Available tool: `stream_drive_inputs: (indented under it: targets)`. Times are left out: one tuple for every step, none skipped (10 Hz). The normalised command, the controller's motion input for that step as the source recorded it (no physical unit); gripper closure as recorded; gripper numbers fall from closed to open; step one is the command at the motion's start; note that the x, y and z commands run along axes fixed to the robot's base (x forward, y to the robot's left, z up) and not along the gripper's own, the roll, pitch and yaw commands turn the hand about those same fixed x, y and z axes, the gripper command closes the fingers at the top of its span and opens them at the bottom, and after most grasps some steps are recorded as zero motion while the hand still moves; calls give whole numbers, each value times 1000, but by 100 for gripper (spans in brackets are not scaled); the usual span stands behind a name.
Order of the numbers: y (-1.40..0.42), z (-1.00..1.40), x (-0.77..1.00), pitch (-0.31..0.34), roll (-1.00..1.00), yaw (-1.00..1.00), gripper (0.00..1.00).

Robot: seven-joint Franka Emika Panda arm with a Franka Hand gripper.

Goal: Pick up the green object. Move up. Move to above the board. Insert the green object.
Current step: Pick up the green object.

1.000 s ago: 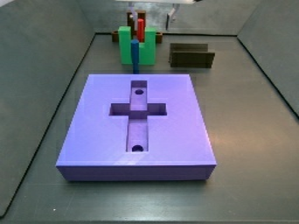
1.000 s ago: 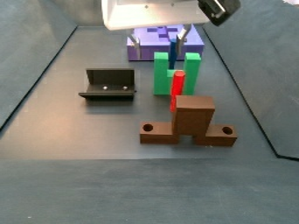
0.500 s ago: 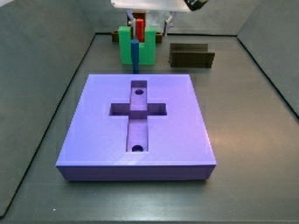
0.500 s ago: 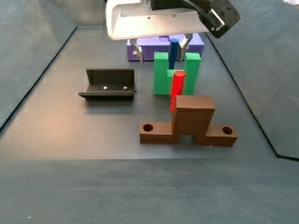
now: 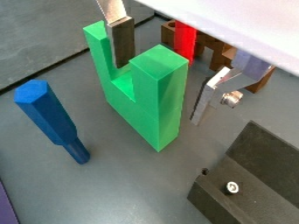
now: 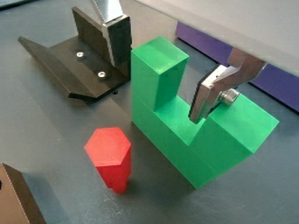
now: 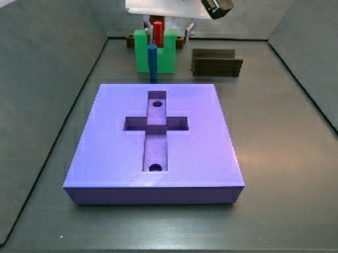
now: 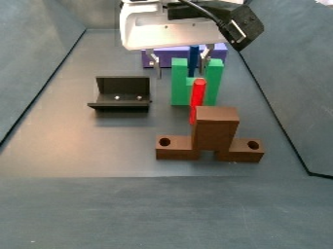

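The green object (image 7: 141, 59) will stay upright and level when I lift it off-centre, because its peg between my fingers has flat, parallel sides (image 5: 169, 86).
The green object (image 5: 142, 87) stands upright on the floor with its two prongs up; it also shows in a wrist view (image 6: 193, 122) and in both side views (image 7: 142, 44) (image 8: 182, 76). My gripper (image 5: 163, 66) is open and straddles one prong: one finger (image 5: 117, 35) is in the notch and the other finger (image 5: 211, 92) is outside, neither clearly touching. It also shows in a wrist view (image 6: 163, 70). The board (image 7: 199, 148), a purple slab with a cross recess, lies apart from it and is empty; it also shows in a side view (image 8: 166, 44).
A thin blue stick (image 5: 52, 122) stands beside the green object, a red peg (image 6: 111, 157) on its other side. The dark fixture (image 8: 120, 94) and a brown block with two holes (image 8: 212, 131) stand on the floor nearby.
My gripper has come down over the green object, so its fingers now reach either side of one prong. The pieces have not moved.
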Motion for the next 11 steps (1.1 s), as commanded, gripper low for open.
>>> stream_drive_inputs:
  targets:
    - [0, -151, 0, 9, 100, -154, 0]
    - [-3, -186, 0, 0, 77, -154, 0]
    - [-23, -157, 0, 0, 76, -151, 0]
    - [-66, -63, 0, 19, 94, -146, 0]
    - [-94, 0, 20, 53, 107, -140, 0]
    - [0, 0, 0, 40, 91, -154, 0]
    - [0, -51, 0, 33, 80, -171, 0]
    - [0, 0, -43, 26, 50, -94, 0]
    - [0, 0, 0, 0, 0, 0, 0]
    - [0, 0, 0, 0, 0, 0, 100]
    - [0, 0, 0, 0, 0, 0, 100]
